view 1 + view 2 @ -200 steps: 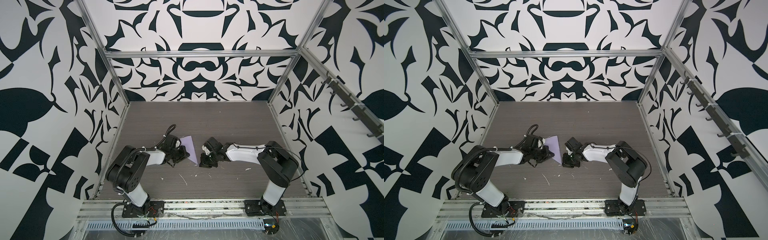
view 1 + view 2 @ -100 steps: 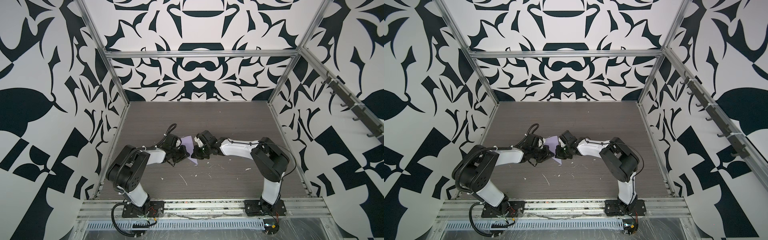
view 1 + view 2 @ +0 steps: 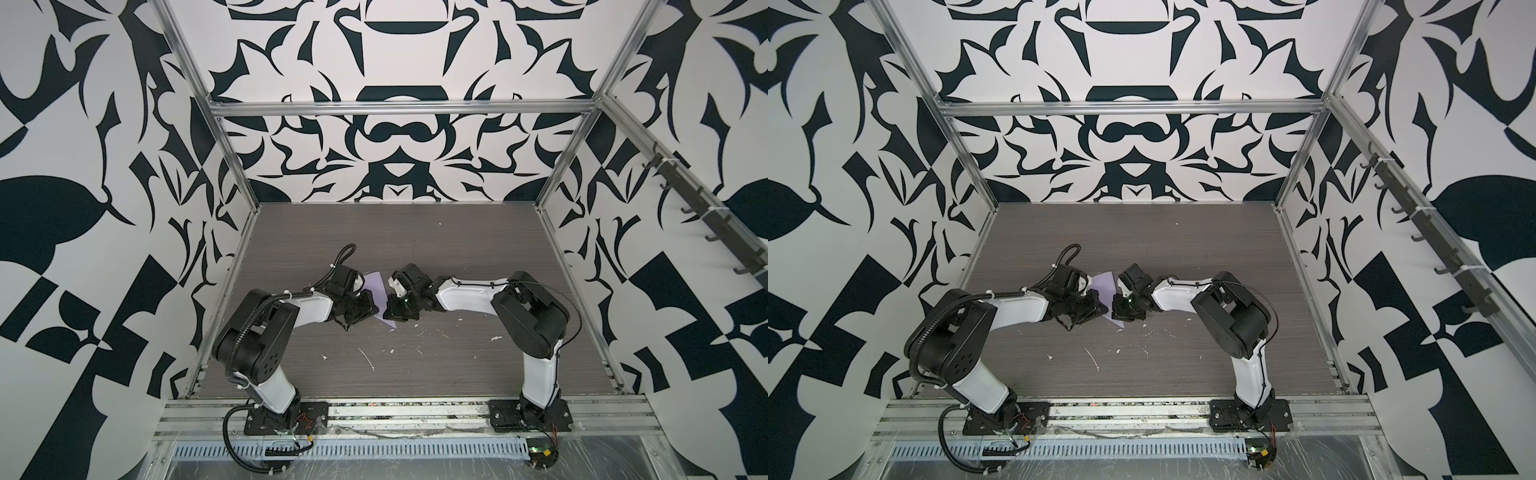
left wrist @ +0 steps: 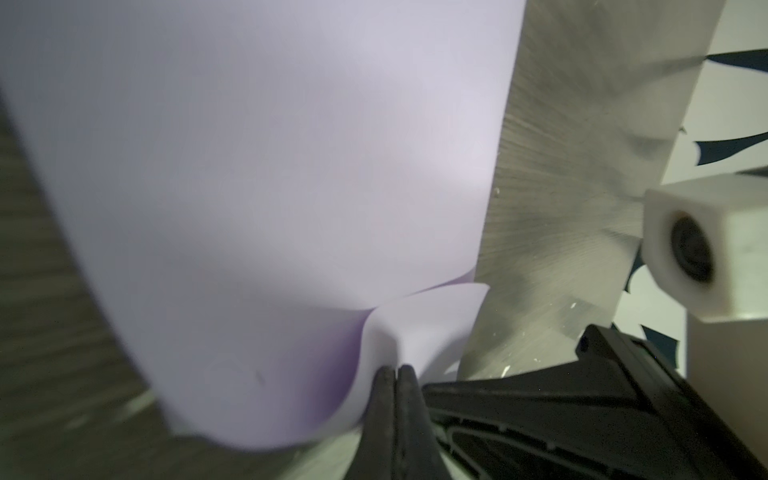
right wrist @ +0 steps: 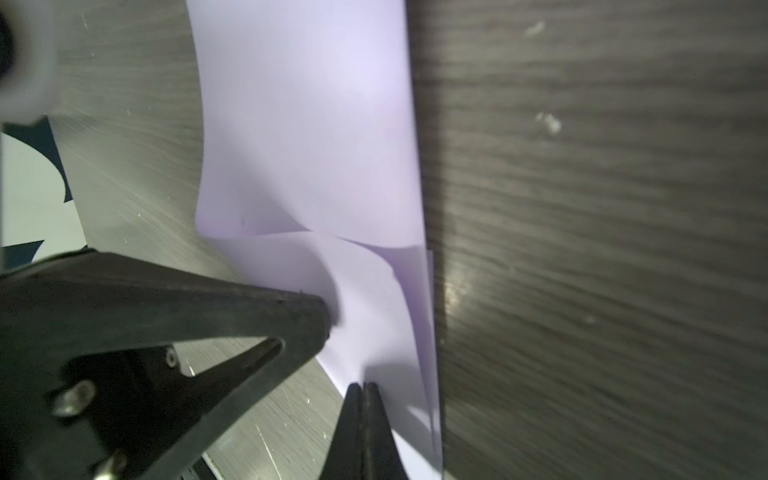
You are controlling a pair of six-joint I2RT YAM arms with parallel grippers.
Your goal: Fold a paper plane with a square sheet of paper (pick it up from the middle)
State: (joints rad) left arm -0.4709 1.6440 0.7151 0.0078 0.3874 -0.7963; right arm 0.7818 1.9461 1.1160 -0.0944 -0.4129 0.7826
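The flap's fold [image 4: 312, 412] sticks out in a loose loop next to my left gripper. My left gripper should come back over the loop and press the flap's crease [image 4: 240, 436] flat.
The lilac sheet of paper [image 3: 379, 291] [image 3: 1105, 286] lies mid-table, folded over into layers, between both grippers. In the left wrist view the paper [image 4: 270, 166] puckers into my left gripper [image 4: 392, 368], whose jaws are shut on a raised flap. My left gripper [image 3: 373, 309] [image 3: 1100, 309] reaches in from the left. My right gripper [image 5: 363, 385] is shut, its tip resting on the paper [image 5: 316, 124] near the folded edge, with nothing between its jaws. In both top views my right gripper [image 3: 390, 307] [image 3: 1116, 307] faces the left one closely. No paper plane is in view.
Small white flecks [image 3: 368, 359] litter the grey wood-grain table [image 3: 457, 249] in front of the grippers. Aluminium frame rails and patterned walls enclose the table on three sides. A rail of hooks [image 3: 706, 216] runs along the right wall.
My right gripper has swung left from a bare spot of table onto the paper, close to the left gripper. The left gripper has stayed on the paper.
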